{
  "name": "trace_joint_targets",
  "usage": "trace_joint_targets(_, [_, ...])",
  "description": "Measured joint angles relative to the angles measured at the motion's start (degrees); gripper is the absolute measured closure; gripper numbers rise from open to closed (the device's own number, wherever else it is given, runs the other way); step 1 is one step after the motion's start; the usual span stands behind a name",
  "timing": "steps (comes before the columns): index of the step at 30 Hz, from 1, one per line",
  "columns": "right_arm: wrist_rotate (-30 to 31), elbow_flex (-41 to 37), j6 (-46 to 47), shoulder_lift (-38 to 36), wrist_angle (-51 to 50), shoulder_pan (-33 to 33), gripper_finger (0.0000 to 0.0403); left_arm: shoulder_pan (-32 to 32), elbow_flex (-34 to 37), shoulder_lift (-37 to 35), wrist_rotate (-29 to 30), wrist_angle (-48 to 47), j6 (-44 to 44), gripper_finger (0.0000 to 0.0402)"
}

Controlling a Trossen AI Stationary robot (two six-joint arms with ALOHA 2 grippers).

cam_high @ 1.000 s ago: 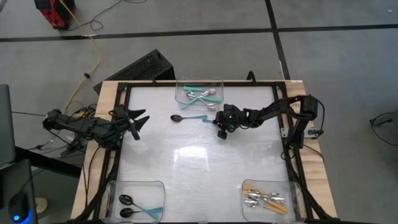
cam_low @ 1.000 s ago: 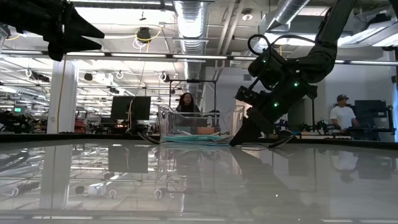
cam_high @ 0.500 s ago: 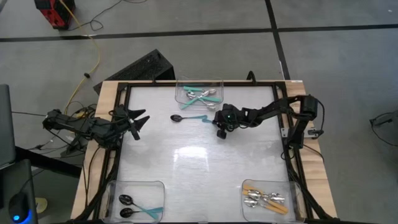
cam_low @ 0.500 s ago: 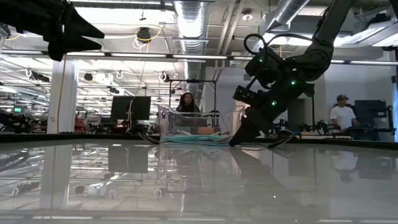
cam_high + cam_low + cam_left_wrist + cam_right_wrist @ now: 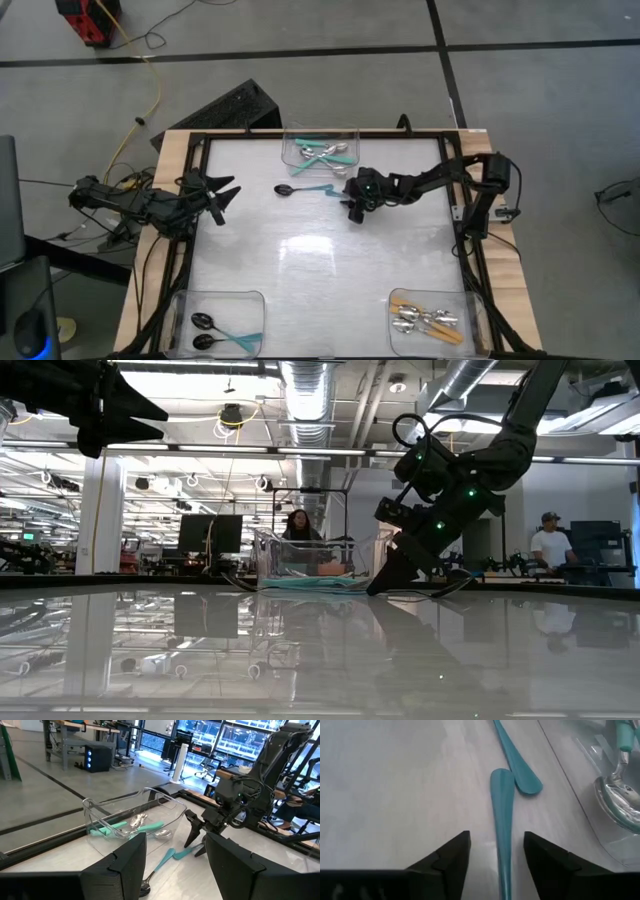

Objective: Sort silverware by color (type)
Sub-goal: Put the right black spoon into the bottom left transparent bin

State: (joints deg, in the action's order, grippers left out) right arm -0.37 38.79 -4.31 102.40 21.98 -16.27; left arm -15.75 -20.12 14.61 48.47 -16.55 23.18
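Observation:
The robot's right gripper has its fingers near the spoon handle's wide end (image 5: 502, 781), beside the other spoon, so it should back up and close them nearer the spoon's bowl (image 5: 505, 891).
Two teal-handled spoons lie flat on the white table in front of the far bin. One has a black bowl (image 5: 285, 189) and a teal handle (image 5: 517, 765). The other's teal handle (image 5: 502, 820) runs between the fingers of my right gripper (image 5: 495, 855), and its bowl is hidden under the gripper. My right gripper (image 5: 351, 206) stands open, slanting down, one finger on each side of that handle and apart from it. My left gripper (image 5: 215, 192) is open at the table's left edge, raised and holding nothing.
A clear bin (image 5: 320, 150) at the far edge holds silver spoons with teal handles. A bin (image 5: 222, 322) at the near left holds black-bowled spoons. A bin (image 5: 432, 318) at the near right holds orange-handled spoons. A black frame rims the table. People show in the room behind.
My right gripper has opened over the teal handle while keeping its place; the spoon lies on the table.

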Motion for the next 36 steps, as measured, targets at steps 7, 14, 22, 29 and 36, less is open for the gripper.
trace_joint_targets(7, [-0.6, -0.2, -1.3, -7.4, -8.1, 0.0, 0.0173, 0.0, 0.0, 0.0, 0.1, 0.1, 0.0, 0.0212])
trace_joint_targets(14, [0.1, -0.4, -2.6, -12.8, -16.1, -1.8, 0.0177, 0.0, 0.0, 0.0, 0.3, 0.5, 0.0, 0.0212])
trace_joint_targets(22, [1.1, -7.4, -1.7, -10.8, -3.1, -1.7, 0.0177, 0.0, 0.0, 0.0, 0.3, 0.6, 0.0, 0.0212])
trace_joint_targets(29, [2.0, -9.6, -1.7, -10.3, -1.1, -2.3, 0.0178, 0.0, 0.0, 0.0, 0.4, 0.6, 0.1, 0.0212])
trace_joint_targets(36, [2.0, -11.3, -0.4, -7.1, 5.4, -2.2, 0.0179, 0.0, 0.0, 0.0, 1.6, 1.1, 0.1, 0.0212])
